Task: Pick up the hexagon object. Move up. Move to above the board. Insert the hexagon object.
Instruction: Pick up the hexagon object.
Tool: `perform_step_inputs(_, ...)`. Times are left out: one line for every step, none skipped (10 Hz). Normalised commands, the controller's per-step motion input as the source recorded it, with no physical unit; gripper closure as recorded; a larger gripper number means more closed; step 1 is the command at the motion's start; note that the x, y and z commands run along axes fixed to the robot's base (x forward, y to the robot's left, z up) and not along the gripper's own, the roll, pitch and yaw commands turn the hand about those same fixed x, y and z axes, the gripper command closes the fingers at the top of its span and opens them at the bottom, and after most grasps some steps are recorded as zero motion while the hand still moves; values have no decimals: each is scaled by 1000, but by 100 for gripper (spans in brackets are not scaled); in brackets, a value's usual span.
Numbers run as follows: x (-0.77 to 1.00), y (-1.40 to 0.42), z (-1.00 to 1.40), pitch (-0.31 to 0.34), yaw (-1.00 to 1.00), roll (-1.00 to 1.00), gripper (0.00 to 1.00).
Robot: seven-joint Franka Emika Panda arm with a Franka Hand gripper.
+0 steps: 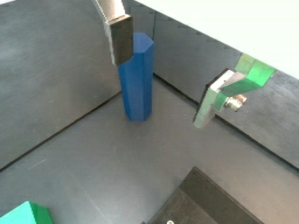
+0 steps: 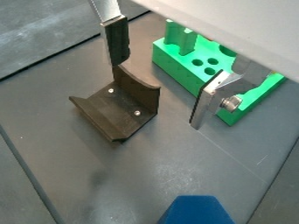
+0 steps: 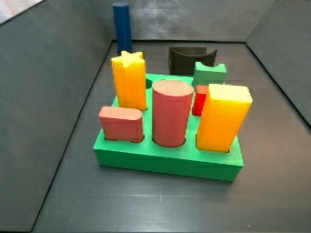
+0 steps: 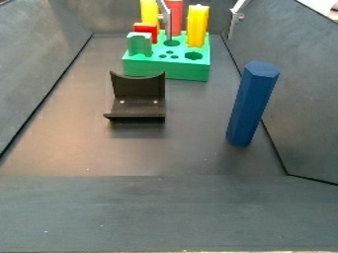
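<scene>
My gripper will lower the hexagon object behind the yellow star column, where a dark gap shows. It should slide down into the green board there.
The hexagon object is a tall dark-blue prism standing upright on the dark floor beside a wall. It shows in both side views, and its top shows in a wrist view. The green board lies apart from it and carries several pegs. My gripper is open and empty, hanging above the floor. One finger overlaps the prism's top in that view. The prism stands to one side of the jaws, not between them.
The dark fixture stands apart from the board and the hexagon. On the board are a yellow star column, a red cylinder, a yellow block and a small dark-green notched block. Grey walls enclose the floor.
</scene>
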Motion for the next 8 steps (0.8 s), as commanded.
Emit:
perform_step_inputs(-383,-3,0,-136,0,19,0)
perform_step_inputs(-951,223,0,-309,0,0,0)
perform_step_inputs(-774,337,0,-193,174,0,0)
perform_step_inputs(-554,391,0,-136,386,-16,0)
perform_step_inputs(-537,300,0,-194,377,-63,0)
perform_step_inputs(-306,271,-169,-139,503,-26,0)
perform_step_inputs(-260,209,-251,-56,543,0,0)
perform_step_inputs(-494,151,-314,-59,474,47,0)
